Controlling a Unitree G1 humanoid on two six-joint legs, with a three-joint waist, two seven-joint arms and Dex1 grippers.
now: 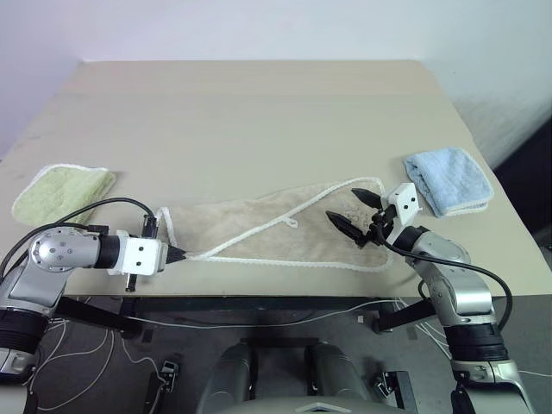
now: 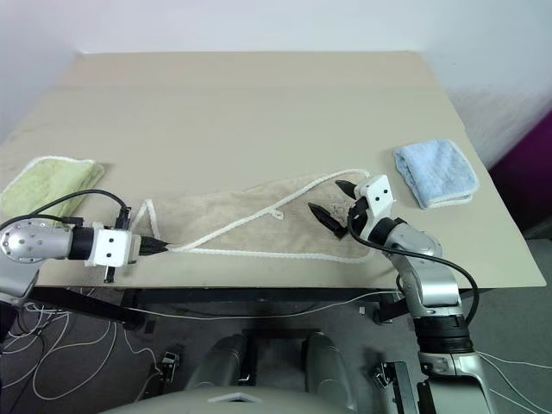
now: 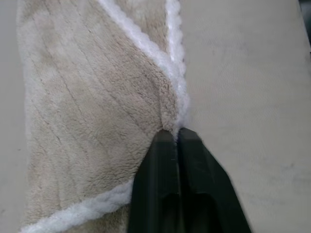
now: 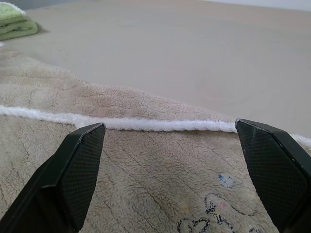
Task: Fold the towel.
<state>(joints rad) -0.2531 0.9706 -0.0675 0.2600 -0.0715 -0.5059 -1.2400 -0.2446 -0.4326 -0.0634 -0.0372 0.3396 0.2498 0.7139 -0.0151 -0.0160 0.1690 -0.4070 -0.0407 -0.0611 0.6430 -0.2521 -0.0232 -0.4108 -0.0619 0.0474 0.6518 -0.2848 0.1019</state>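
The diagonal white border (image 1: 250,234) is lying limp on another beige layer, so the towel's doubled end will fold over with its layers together when the robot carries it inward.
The beige towel (image 1: 259,228) with a white stitched border lies flat near the table's front edge, one layer partly doubled over along a diagonal edge. My left gripper (image 1: 182,254) is shut on the towel's front left edge (image 3: 177,109), pinching the white border where two edges meet. My right gripper (image 1: 355,213) hovers open just over the towel's right end, its fingers (image 4: 77,170) spread wide above the beige pile, and a small embroidered mark (image 4: 214,213) shows between them.
A small folded light green towel (image 1: 62,191) lies at the table's left edge. A small folded light blue towel (image 1: 448,179) lies at the right. The far half of the tan table (image 1: 259,103) is bare. Cables hang below the front edge.
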